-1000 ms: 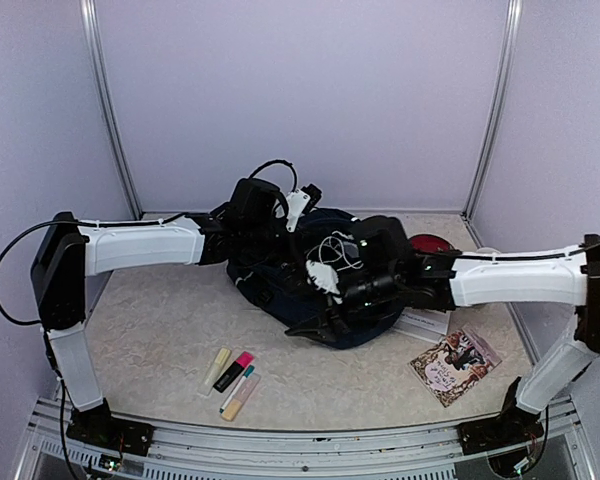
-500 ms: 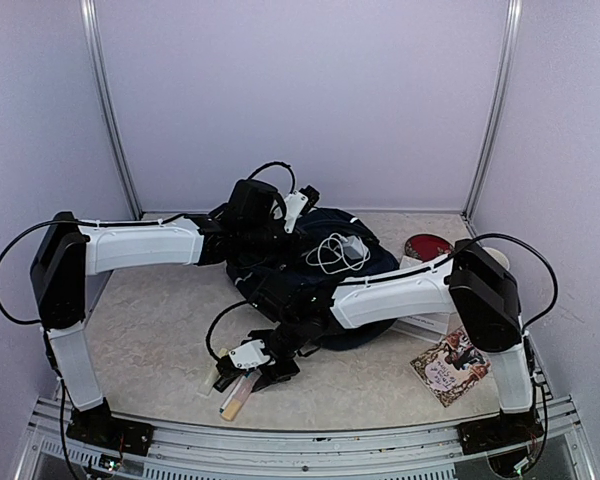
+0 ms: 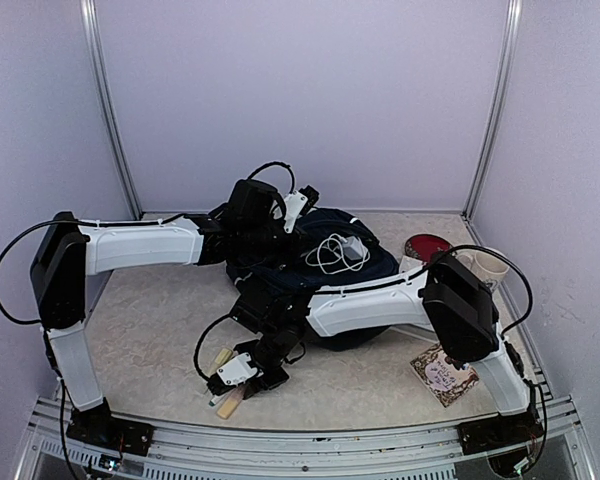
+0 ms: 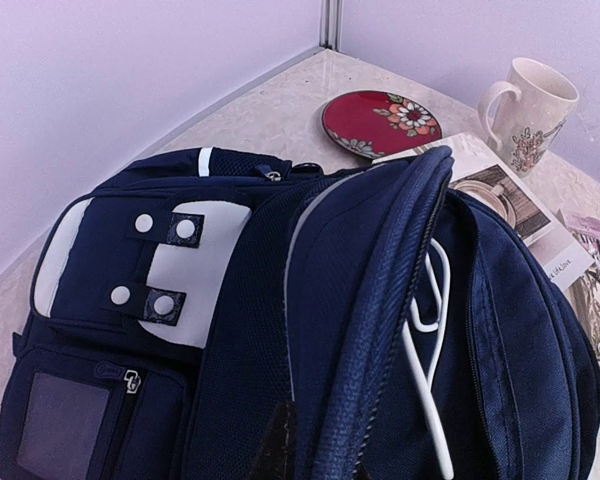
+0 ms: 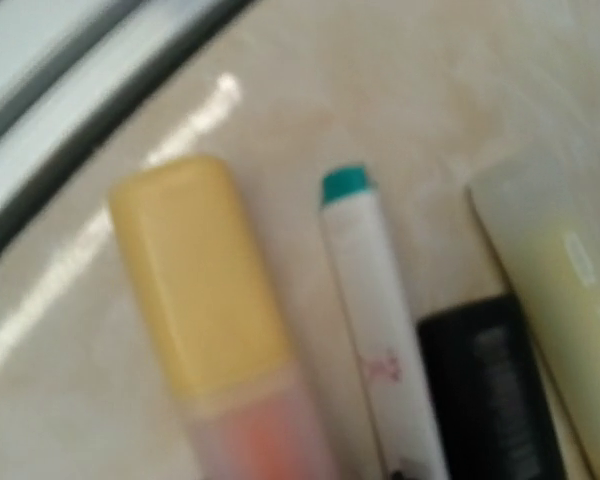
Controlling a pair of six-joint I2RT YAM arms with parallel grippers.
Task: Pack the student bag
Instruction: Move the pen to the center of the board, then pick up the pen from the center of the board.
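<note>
The teal-capped pen point(image 5: 368, 290) is next to the slanted yellow-capped highlighter, so my right gripper should keep closing and grab only the highlighter point(image 5: 208, 290).
The student bag point(image 3: 365, 272), dark navy with white patches point(image 4: 195, 265), lies at mid-table with a white cable point(image 3: 335, 250) coiled on it. My left gripper point(image 3: 292, 228) is at the bag's top and shut on the raised zipper edge point(image 4: 380, 330), its dark fingertips point(image 4: 277, 445) just showing at the bottom of the left wrist view. Down at the front left, my right gripper point(image 3: 242, 378) is lowered to a row of markers. Right by it lie a yellow-capped highlighter point(image 5: 200, 300), a teal-capped pen point(image 5: 375, 320), a black marker point(image 5: 490, 390) and a pale yellow one point(image 5: 560, 300). Its fingers are hidden.
A red plate point(image 3: 427, 246) and a cream mug point(image 3: 490, 265) stand right of the bag. An illustrated book point(image 3: 442, 372) lies at the front right, and a booklet point(image 4: 510, 200) lies partly under the bag. The metal front rail point(image 3: 300, 440) runs just beyond the markers.
My right arm swung off the bag, down and to the left, and now reaches down to the markers. The left arm and bag have not moved.
</note>
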